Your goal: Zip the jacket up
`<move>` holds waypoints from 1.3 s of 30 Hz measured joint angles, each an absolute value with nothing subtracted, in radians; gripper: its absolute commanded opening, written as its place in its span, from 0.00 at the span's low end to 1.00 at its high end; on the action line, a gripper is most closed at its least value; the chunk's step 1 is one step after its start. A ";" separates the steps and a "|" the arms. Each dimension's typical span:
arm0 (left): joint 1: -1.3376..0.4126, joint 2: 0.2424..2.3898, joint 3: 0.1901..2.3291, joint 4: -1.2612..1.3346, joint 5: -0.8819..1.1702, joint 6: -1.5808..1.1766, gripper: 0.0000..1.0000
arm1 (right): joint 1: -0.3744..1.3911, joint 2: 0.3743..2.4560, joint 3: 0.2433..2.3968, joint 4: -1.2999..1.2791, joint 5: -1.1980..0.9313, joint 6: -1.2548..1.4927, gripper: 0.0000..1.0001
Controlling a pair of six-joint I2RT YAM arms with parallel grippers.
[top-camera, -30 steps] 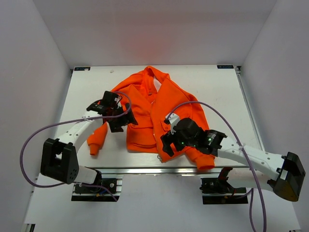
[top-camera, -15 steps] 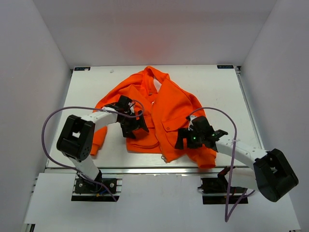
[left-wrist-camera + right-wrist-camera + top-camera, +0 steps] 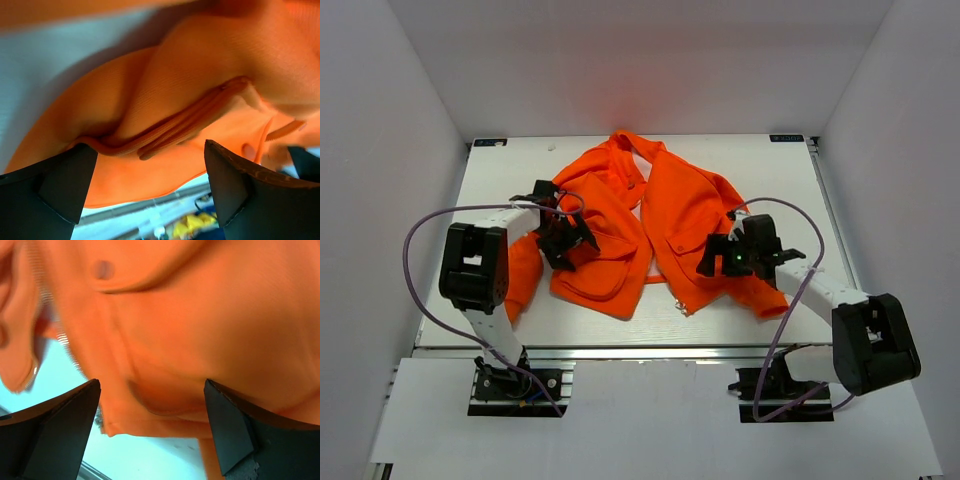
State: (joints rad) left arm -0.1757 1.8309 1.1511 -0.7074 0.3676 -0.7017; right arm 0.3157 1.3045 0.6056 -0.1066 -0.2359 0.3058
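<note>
The silver slider (image 3: 681, 308) sits at the foot of the zipper teeth (image 3: 675, 297), so I expect it to move along when I carry the hem corner towards the other panel.
The bright orange jacket (image 3: 620, 225) lies unzipped on the white table (image 3: 790, 190), its two front panels split by a narrow gap down the middle. My left gripper (image 3: 567, 245) is open and low over the left panel, near a pocket flap (image 3: 195, 117); orange fabric fills the space ahead of its fingers (image 3: 235, 190). My right gripper (image 3: 715, 260) is open over the right panel (image 3: 200, 330). Its view shows the panel's hem, a snap button (image 3: 102, 268) and zipper teeth (image 3: 65, 342) along the edge. Neither gripper (image 3: 150, 190) (image 3: 150, 425) is pinching cloth.
White walls close in the table on three sides. An aluminium rail (image 3: 650, 352) runs along the near edge by the arm bases. Purple cables (image 3: 420, 240) (image 3: 790, 300) loop beside each arm. One sleeve (image 3: 520, 280) hangs toward the front left, another (image 3: 760, 295) lies front right.
Both grippers moved outward and farther from the near edge. The left panel slid left and the right panel slid right, opening a gap between them.
</note>
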 measured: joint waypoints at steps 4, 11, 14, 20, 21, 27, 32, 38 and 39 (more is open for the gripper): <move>-0.157 1.816 1.156 -0.696 0.315 -0.666 0.98 | 0.410 1.262 0.659 -0.136 -0.235 0.223 0.89; -0.176 1.714 1.091 -0.650 0.282 -0.611 0.98 | 0.685 1.123 0.714 -0.227 -0.171 0.166 0.89; -0.216 1.637 1.087 -0.671 0.236 -0.598 0.98 | 0.754 1.129 0.724 -0.284 -0.136 0.177 0.86; -0.381 1.444 1.051 -0.724 0.157 -0.591 0.98 | 0.809 1.220 0.723 -0.407 -0.014 0.231 0.80; -0.402 1.412 1.024 -0.726 0.157 -0.591 0.98 | 0.811 1.232 0.723 -0.419 0.007 0.238 0.78; -0.493 1.325 0.879 -0.788 0.154 -0.596 0.98 | 0.819 1.314 0.725 -0.449 0.115 0.286 0.64; -0.604 1.341 0.857 -0.816 0.133 -0.593 0.98 | 0.820 1.403 0.732 -0.442 0.164 0.277 0.61; -0.678 1.417 0.888 -0.828 0.098 -0.582 0.98 | 0.825 1.443 0.741 -0.412 0.150 0.244 0.60; -0.685 1.433 0.900 -0.831 0.089 -0.580 0.98 | 0.828 1.444 0.741 -0.410 0.150 0.236 0.61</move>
State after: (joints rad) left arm -0.6853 1.4326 0.9005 -0.8314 0.0895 -0.5797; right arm 0.8280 1.4437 0.7410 -0.4103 0.1501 0.2363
